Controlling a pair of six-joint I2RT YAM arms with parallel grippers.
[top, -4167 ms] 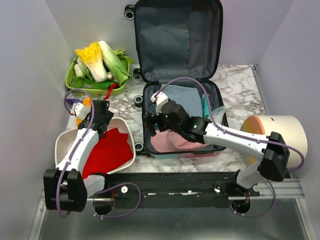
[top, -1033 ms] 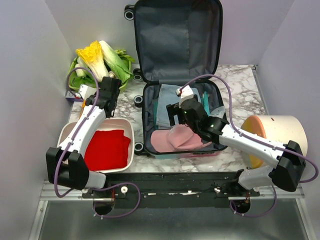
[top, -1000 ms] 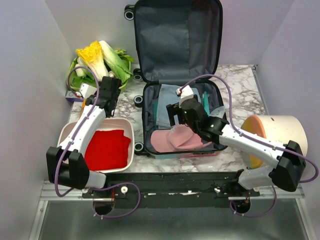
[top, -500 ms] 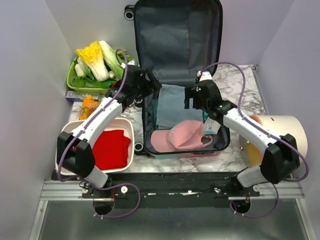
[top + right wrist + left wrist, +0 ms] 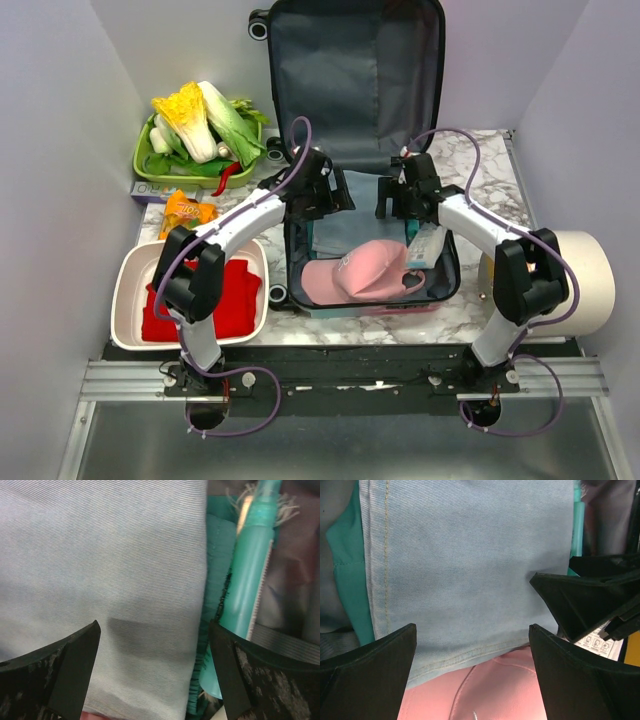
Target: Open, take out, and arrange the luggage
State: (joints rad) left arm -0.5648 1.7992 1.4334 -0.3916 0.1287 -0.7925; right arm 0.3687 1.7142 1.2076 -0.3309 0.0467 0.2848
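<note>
The denim lies flat [image 5: 467,625] below my left gripper. My right gripper needs to pinch the denim's edge [image 5: 196,625] next to the teal tube first, and then both grippers will lift the denim out.
The luggage [image 5: 352,80] lies open, its lid propped against the back wall. Its lower half holds a folded light blue denim garment [image 5: 350,212], a pink cap [image 5: 350,275] and a teal cloth. My left gripper [image 5: 332,196] hovers open over the denim's left side, and my right gripper [image 5: 394,202] hovers open over its right side. In the left wrist view my left gripper [image 5: 472,672] spans the denim [image 5: 470,555] hem and the cap [image 5: 485,692]. In the right wrist view my right gripper [image 5: 152,675] spans the denim [image 5: 100,555] edge, beside a teal tube [image 5: 250,580].
A white basin [image 5: 128,280] with a red cloth [image 5: 215,300] sits front left. A green tray [image 5: 141,165] of cabbage stands back left, with an orange packet [image 5: 186,211] beside it. A cream cylinder [image 5: 585,272] lies on its side at the right.
My left arm swung from the basin to the suitcase's left side. My right gripper moved back from the cap to the far right of the denim. Both stayed open.
</note>
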